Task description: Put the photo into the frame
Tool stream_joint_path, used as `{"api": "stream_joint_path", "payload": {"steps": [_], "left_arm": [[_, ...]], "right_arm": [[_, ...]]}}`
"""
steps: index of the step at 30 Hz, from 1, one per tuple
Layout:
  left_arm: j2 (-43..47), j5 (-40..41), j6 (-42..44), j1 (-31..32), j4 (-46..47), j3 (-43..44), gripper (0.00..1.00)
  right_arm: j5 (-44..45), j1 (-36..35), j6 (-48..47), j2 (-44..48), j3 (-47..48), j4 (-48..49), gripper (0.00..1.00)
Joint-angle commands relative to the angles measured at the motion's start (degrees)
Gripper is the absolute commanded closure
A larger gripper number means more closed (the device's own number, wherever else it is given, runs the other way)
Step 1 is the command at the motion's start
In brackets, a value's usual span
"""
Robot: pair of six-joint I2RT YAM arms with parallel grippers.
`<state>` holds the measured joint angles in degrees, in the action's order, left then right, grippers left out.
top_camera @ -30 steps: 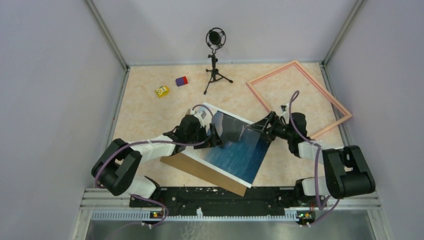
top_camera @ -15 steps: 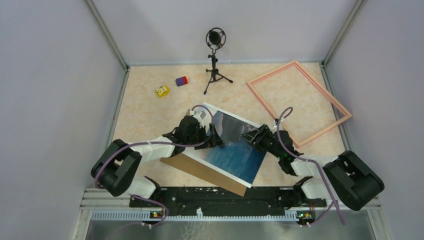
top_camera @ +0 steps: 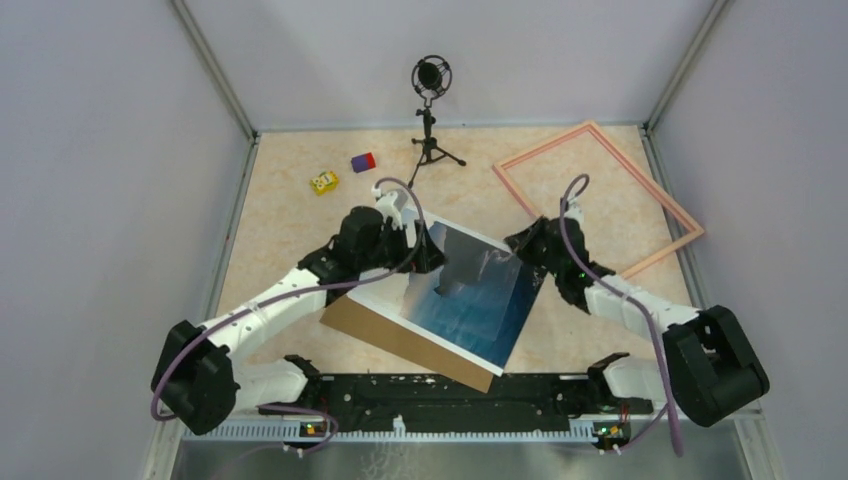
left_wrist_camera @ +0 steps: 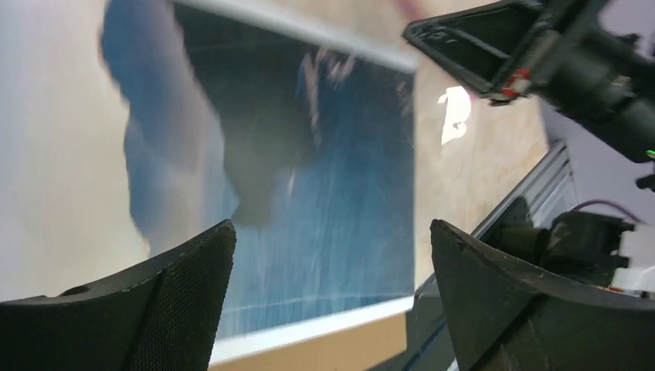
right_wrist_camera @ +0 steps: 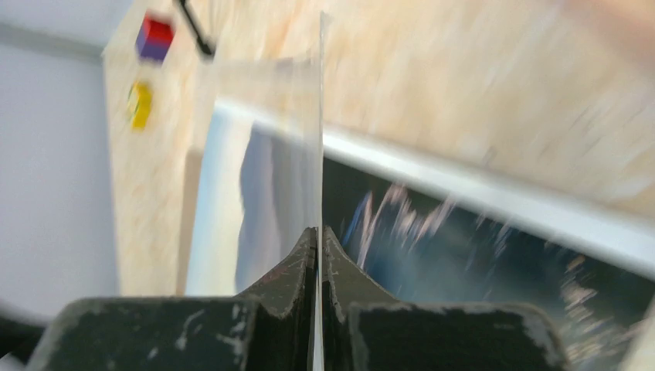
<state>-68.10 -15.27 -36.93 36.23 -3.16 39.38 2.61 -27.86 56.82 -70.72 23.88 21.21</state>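
Note:
The robot has the see-through sheet over the photo (top_camera: 474, 291), so its right gripper should bring the sheet to the pink frame (top_camera: 646, 178) first while its left gripper keeps out of the way.
The photo (top_camera: 470, 310), dark cliff over blue sea with a white border, lies on a brown board (top_camera: 390, 340) mid-table. My left gripper (top_camera: 428, 258) hovers open over its far left part; in the left wrist view the print (left_wrist_camera: 340, 193) shows between the wide jaws (left_wrist_camera: 332, 228). My right gripper (top_camera: 512, 245) is at the photo's far right corner. In the right wrist view it (right_wrist_camera: 318, 230) is shut on a thin, see-through sheet seen edge-on, with the photo (right_wrist_camera: 463, 255) beneath. The pink frame (top_camera: 545, 145) lies empty at the back right.
A microphone on a small tripod (top_camera: 430, 110) stands at the back centre. A yellow toy (top_camera: 323, 182) and a purple-and-red block (top_camera: 363, 162) lie at the back left. Grey walls close in three sides.
My right gripper has closed from open onto the thin sheet at the photo's far right corner. The left arm has risen, its gripper still open.

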Motion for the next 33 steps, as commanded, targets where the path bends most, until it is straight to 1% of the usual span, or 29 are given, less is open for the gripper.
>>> {"api": "stream_joint_path", "payload": {"steps": [1,2,3,5,7,10,12,14,19,20,22,25,29,33], "left_arm": [[1.7,2.0,9.2,0.2,-6.1,15.6,0.02],[1.2,1.9,10.6,0.2,-7.1,20.2,0.02],[0.5,1.6,11.8,0.2,-8.0,23.3,0.02],[-0.5,0.7,13.4,0.2,-9.1,28.5,0.02],[-0.8,-0.2,14.2,0.2,-7.6,30.4,0.02],[-0.7,-0.9,15.9,0.0,-6.8,31.1,0.01],[-0.6,0.1,17.4,0.0,-8.9,32.3,0.01],[-0.2,1.8,18.6,0.4,-9.9,32.3,0.02],[1.2,9.6,22.3,2.6,-8.3,26.8,0.02],[1.5,11.9,23.1,2.9,-7.8,25.3,0.02],[1.6,19.1,23.9,4.2,-8.2,23.1,0.02],[1.5,28.4,24.8,6.1,-8.5,22.0,0.01],[0.4,33.6,25.2,6.3,-8.4,21.6,0.01],[-0.4,36.6,25.8,6.4,-6.7,19.8,0.01]], "right_arm": [[7.5,9.7,-19.2,1.5,15.2,-26.2,1.0],[4.1,13.6,-20.9,0.9,17.5,-28.6,1.0],[-0.9,17.9,-22.2,0.5,18.7,-28.3,1.0],[-8.2,26.3,-21.8,0.5,18.9,-24.8,1.0],[-14.0,33.7,-21.0,-0.4,18.8,-19.5,1.0],[-17.3,40.7,-20.2,-3.6,20.4,-13.7,1.0],[-16.6,43.0,-20.4,-6.4,22.3,-12.5,1.0],[-17.9,45.4,-19.9,-9.1,24.0,-11.9,1.0],[-21.4,49.6,-20.0,-14.2,27.4,-10.3,1.0],[-22.2,50.3,-19.5,-15.3,28.0,-9.5,1.0],[-23.2,51.4,-18.5,-16.9,29.0,-7.4,1.0],[-22.2,52.8,-18.5,-18.7,30.8,-7.2,1.0],[-23.5,54.4,-18.4,-21.8,33.5,-6.9,1.0],[-24.4,55.9,-18.5,-24.2,36.7,-7.9,1.0]]}}
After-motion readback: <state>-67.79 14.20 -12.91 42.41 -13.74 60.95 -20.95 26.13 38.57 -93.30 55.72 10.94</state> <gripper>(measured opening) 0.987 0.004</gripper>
